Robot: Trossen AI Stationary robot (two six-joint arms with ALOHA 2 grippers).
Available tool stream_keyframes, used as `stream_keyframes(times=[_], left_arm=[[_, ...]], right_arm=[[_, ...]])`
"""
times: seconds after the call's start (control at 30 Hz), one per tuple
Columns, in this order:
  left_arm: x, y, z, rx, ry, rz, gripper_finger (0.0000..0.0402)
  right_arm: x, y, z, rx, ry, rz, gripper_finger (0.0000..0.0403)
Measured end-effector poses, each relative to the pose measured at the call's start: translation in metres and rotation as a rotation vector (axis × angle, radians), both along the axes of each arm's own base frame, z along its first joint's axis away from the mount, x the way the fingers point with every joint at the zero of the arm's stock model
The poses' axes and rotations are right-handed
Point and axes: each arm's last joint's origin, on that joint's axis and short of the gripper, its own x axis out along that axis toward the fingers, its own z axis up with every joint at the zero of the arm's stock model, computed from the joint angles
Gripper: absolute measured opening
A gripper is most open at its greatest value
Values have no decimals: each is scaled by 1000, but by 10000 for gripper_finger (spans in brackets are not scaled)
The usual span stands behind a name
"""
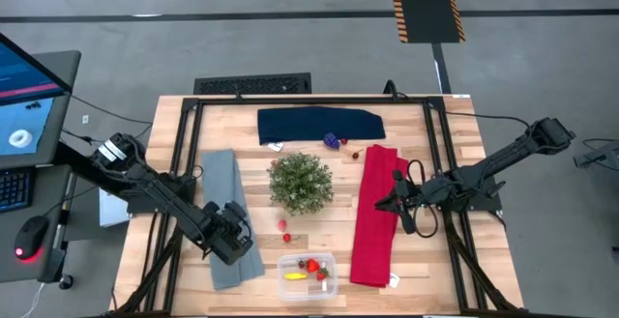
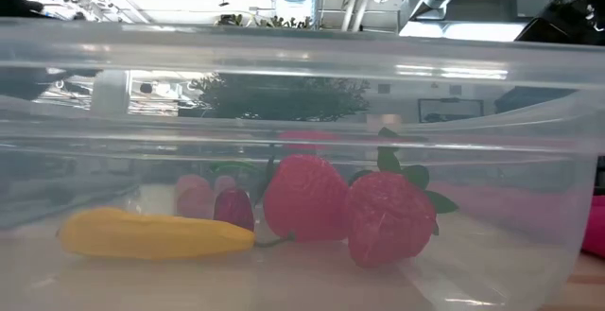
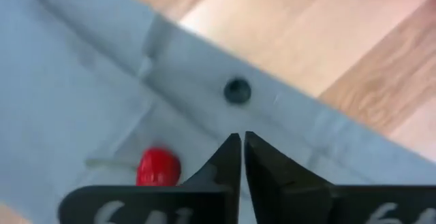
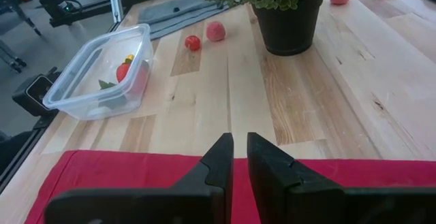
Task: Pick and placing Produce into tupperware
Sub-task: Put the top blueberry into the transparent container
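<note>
The small dark berry (image 3: pixel 237 91) is past the closed, empty fingers of my left gripper, so next I open them and move them around that dark berry before I close them.
The clear tupperware (image 1: pixel 308 275) stands at the table's near edge. It holds two red strawberries (image 2: pixel 304 198), a small dark red berry (image 2: pixel 233 208) and a yellow piece (image 2: pixel 151 236). My left gripper (image 3: pixel 242 137) is shut with nothing between its fingers and points down over the grey cloth (image 1: pixel 230 216). A red berry (image 3: pixel 158 168) and a small dark berry (image 3: pixel 237 90) lie on that cloth beside its tips. Two red berries (image 1: pixel 284 229) lie on the wood near the potted plant (image 1: pixel 302 181). My right gripper (image 4: pixel 238 139) hangs slightly open over the red cloth (image 1: pixel 374 216).
A dark blue cloth (image 1: pixel 319 125) lies at the far side, with a purple grape cluster (image 1: pixel 332 141) and a small red piece (image 1: pixel 355 154) just in front of it. Bare wood (image 4: pixel 306 108) shows between the plant pot and the red cloth.
</note>
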Motion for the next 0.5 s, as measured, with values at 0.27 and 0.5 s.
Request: stream_keyframes(times=[0.27,0.5], left_arm=[[14,21,0,2,39,-13,103],[21,28,0,-21,37,-30,127]], right_arm=[[0,0,0,0,1,-1,65],[0,0,0,0,1,-1,65]])
